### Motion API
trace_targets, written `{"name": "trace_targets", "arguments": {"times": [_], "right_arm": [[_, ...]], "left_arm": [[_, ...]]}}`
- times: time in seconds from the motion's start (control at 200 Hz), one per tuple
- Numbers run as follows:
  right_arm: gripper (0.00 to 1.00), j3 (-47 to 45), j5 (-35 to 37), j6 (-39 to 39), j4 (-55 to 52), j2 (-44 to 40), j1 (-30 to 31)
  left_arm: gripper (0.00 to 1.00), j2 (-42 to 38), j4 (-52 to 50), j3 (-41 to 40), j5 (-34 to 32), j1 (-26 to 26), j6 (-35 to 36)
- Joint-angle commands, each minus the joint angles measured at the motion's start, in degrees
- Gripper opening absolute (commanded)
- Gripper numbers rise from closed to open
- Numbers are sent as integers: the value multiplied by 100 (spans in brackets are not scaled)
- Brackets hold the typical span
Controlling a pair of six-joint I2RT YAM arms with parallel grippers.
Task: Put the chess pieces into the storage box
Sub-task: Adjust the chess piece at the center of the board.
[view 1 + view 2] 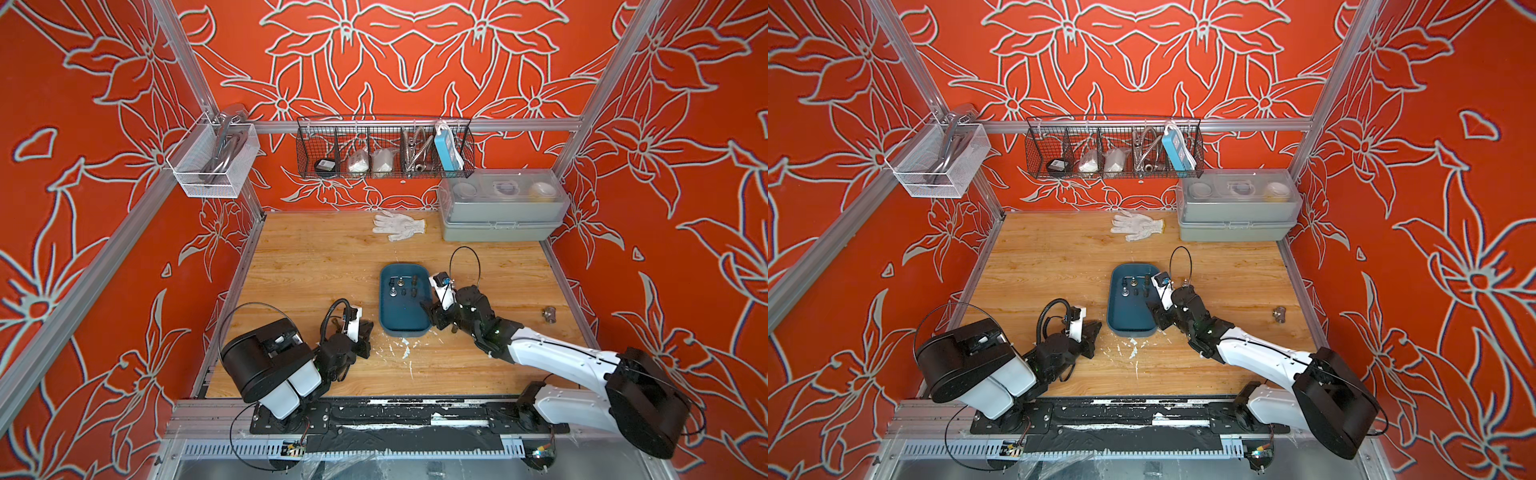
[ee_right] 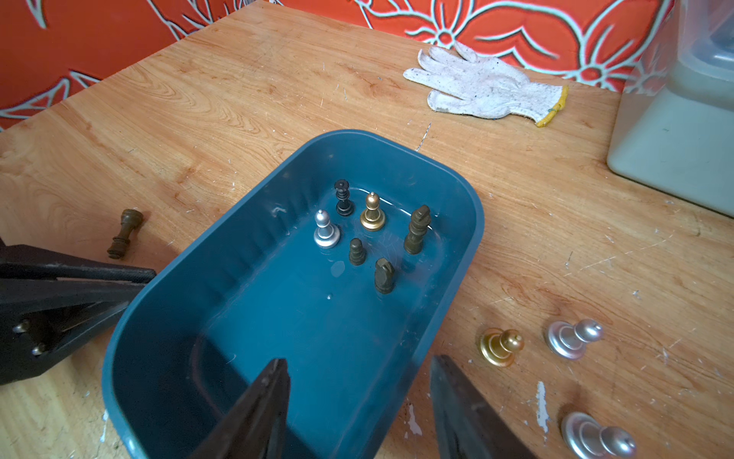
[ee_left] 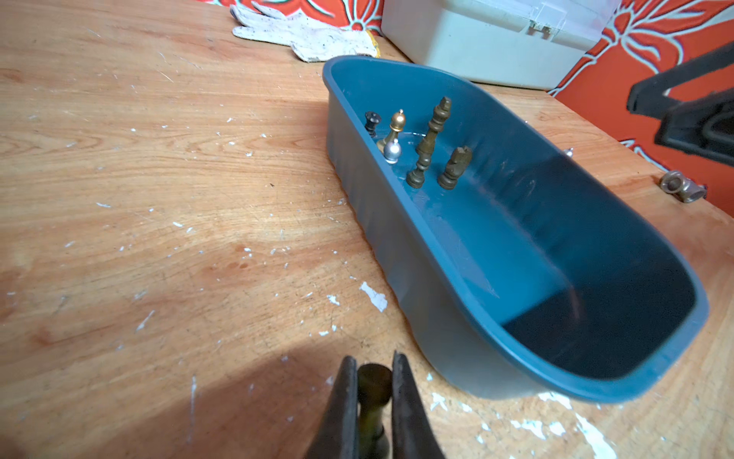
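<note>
The dark olive chess piece [image 3: 374, 384] is nearly upright in my left gripper, low beside the storage box's side, so I should put it down and grip it from above.
The teal storage box [image 1: 405, 322] [image 1: 1128, 320] sits mid-table, with several chess pieces [image 2: 372, 222] [image 3: 427, 147] upright at its far end. My left gripper [image 3: 373, 361] [image 1: 365, 328], just left of the box's near end, is shut on a dark olive chess piece [image 3: 373, 383]. A brown piece [image 2: 126, 232] shows by that gripper's fingers [image 2: 79, 278]; I cannot tell whether it is the same one. My right gripper [image 2: 357, 361] [image 1: 432, 316] is open, straddling the box's right wall near the front. A gold piece [image 2: 500, 345] and two silver ones [image 2: 574, 337] [image 2: 599, 437] stand upright on the table right of the box.
At the back lie a white glove [image 1: 399, 224] and a grey box with a clear lid [image 1: 500, 212]. A metal fitting [image 1: 549, 313] sits near the table's right edge. A black wire basket [image 1: 384, 149] and a white one [image 1: 212, 158] hang on the rails.
</note>
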Motion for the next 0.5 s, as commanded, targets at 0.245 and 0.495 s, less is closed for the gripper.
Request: {"name": "trace_targets", "arguments": {"times": [0.245, 0.495], "right_arm": [[61, 87, 59, -31, 3, -128, 35], [61, 72, 96, -30, 18, -123, 43]], "left_arm": [[21, -234, 47, -249, -106, -49, 69], [29, -2073, -1915, -172, -89, -43, -199]]}}
